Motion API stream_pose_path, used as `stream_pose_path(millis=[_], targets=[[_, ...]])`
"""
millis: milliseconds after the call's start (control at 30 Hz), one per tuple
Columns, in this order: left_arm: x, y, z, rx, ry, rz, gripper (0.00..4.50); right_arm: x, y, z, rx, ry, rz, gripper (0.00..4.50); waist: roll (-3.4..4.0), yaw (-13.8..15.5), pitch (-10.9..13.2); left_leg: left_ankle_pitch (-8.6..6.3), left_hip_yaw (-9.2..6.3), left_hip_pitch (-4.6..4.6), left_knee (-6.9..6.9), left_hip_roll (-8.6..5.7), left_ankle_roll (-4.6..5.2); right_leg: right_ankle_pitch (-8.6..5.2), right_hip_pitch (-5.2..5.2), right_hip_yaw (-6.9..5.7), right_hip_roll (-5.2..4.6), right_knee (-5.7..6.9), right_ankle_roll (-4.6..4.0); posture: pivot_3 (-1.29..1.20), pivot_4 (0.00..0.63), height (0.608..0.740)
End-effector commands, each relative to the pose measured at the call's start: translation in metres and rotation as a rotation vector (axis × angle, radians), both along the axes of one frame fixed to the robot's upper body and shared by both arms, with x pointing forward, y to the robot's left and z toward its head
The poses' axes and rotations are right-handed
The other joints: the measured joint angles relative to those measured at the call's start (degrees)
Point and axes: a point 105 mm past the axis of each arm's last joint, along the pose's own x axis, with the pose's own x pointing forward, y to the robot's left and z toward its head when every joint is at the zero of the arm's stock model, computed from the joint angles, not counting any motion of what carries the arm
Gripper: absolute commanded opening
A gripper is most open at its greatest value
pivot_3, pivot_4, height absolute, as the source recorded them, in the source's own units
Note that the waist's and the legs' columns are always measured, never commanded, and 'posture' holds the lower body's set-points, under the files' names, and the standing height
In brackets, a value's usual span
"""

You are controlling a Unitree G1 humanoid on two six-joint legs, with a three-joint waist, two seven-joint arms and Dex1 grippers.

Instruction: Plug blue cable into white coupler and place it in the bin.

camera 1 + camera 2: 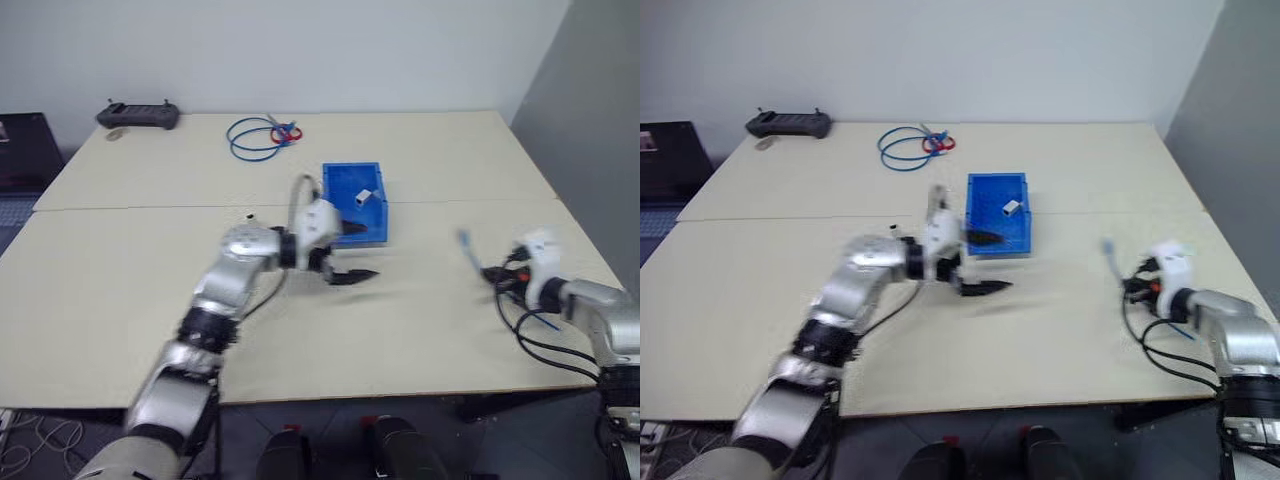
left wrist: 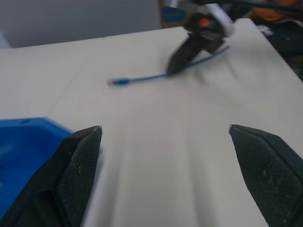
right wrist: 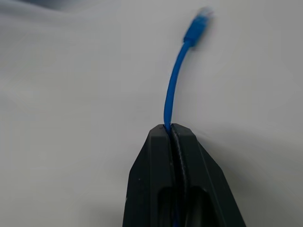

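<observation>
I expect the blue cable to keep its tail stretched out with a slight bend when I plug it in, because the blue cable juts straight [image 1: 469, 250] past my right gripper.
The blue bin [image 1: 351, 168] stands at mid-table with the tiny white coupler [image 1: 367, 197] lying inside it. My left gripper [image 1: 351, 253] hovers at the bin's near wall, open and empty; one finger is over the bin and the other is over the table in front of it. To the right, my right gripper [image 1: 497, 275] is shut on the thin blue cable [image 1: 468, 246]. The cable's free plug end points up and away toward the bin. In the right wrist view the cable [image 3: 172, 90] rises out of the pinched fingertips [image 3: 163, 135]. The left wrist view looks across at the cable [image 2: 142, 79].
A coiled blue cable with red-handled scissors [image 1: 262, 135] and a black controller [image 1: 138, 115] lie at the table's far side. An open laptop [image 1: 25, 145] stands beyond the left edge. The table's right edge runs close beside my right arm.
</observation>
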Motion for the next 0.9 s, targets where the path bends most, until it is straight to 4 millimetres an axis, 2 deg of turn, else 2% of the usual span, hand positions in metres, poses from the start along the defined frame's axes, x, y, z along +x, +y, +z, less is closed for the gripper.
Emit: stream_pose_path(millis=[33,100,233,300,400,467,533,600,733,833,867,900], targets=[[-0.020,0.043,0.007,-0.065,0.010,0.144,4.50,-0.014,0.054,0.034,-0.026,-0.086,0.360,0.01,0.01,-0.18,0.00,0.00,-0.04,0.03,0.00,0.06,0.00,0.00,0.05,-0.02,0.02,-0.02,0.00,0.00,0.150,0.740],[-0.055,0.064,-0.016,-0.054,0.074,0.233,4.50,-0.015,0.080,0.031,-0.048,-0.081,0.534,0.01,-0.06,-0.14,0.02,0.00,-0.20,0.10,-0.02,0.15,0.00,-0.02,0.17,-0.15,0.04,-0.05,-0.03,0.00,0.150,0.740],[-0.115,0.074,-0.045,-0.098,0.169,0.438,4.50,-0.013,0.114,0.015,-0.136,-0.087,0.776,0.01,-0.49,0.07,0.21,-0.02,-0.16,0.02,-0.01,0.21,-0.03,-0.08,0.08,-0.15,-0.06,-0.06,-0.17,0.00,0.150,0.740],[-0.132,0.077,-0.054,-0.129,0.187,0.565,4.50,-0.011,0.126,0.005,-0.168,-0.086,0.855,0.01,-0.67,1.48,0.35,-0.03,-0.16,-0.06,0.03,0.16,-0.06,-0.03,0.06,-0.17,-0.22,-0.07,-0.25,0.00,0.150,0.740],[-0.151,0.086,-0.070,-0.169,0.194,0.790,4.50,0.001,0.147,-0.020,-0.234,-0.105,0.898,0.01,-0.61,2.40,0.38,-0.02,-0.21,-0.01,0.10,0.09,-0.07,-0.02,0.15,-0.26,-0.28,-0.10,-0.27,0.00,0.150,0.740],[-0.157,0.091,-0.081,-0.203,0.214,0.913,4.50,0.008,0.157,-0.037,-0.260,-0.109,0.898,0.01,-0.29,2.13,0.29,-0.02,0.06,0.10,0.08,0.03,-0.06,0.06,0.18,-0.05,-0.31,-0.18,-0.21,0.00,0.150,0.740],[-0.161,0.091,-0.087,-0.210,0.217,0.965,4.50,0.007,0.161,-0.047,-0.277,-0.109,0.939,0.01,-0.53,2.10,0.40,-0.05,0.39,0.25,0.04,-0.09,-0.02,0.10,0.30,0.01,-0.47,-0.29,-0.13,0.00,0.150,0.740],[-0.164,0.088,-0.088,-0.225,0.216,0.985,4.50,0.004,0.163,-0.052,-0.263,-0.087,0.965,0.50,-0.87,2.06,0.25,-0.06,0.28,0.26,0.04,-0.08,-0.01,0.19,0.34,0.02,-0.50,-0.33,-0.33,0.00,0.150,0.740],[-0.160,0.086,-0.087,-0.226,0.206,0.966,4.50,-0.002,0.156,-0.057,-0.249,-0.058,0.992,1.58,-0.84,1.97,0.27,-0.06,0.20,0.75,-0.06,0.00,-0.01,-0.01,0.67,-0.07,-0.40,-0.22,-0.61,0.00,0.150,0.740],[-0.146,0.093,-0.087,-0.191,0.190,0.922,4.50,-0.005,0.149,-0.051,-0.210,-0.057,0.956,2.07,-0.75,2.09,0.28,-0.08,0.10,0.87,-0.14,0.10,0.00,-0.16,0.75,-0.11,-0.23,-0.15,-0.61,0.00,0.150,0.740],[-0.139,0.095,-0.085,-0.173,0.180,0.890,4.50,-0.007,0.146,-0.046,-0.187,-0.061,0.940,2.43,-0.61,2.44,0.26,-0.08,0.04,0.87,-0.15,0.11,0.00,-0.18,0.75,-0.14,-0.18,-0.11,-0.66,0.00,0.150,0.740],[-0.132,0.097,-0.083,-0.159,0.174,0.856,4.50,-0.009,0.143,-0.040,-0.166,-0.066,0.923,2.60,-0.45,2.68,0.24,-0.08,-0.06,0.85,-0.17,0.11,0.00,-0.24,0.74,-0.20,-0.15,-0.06,-0.74,0.00,0.150,0.740]])
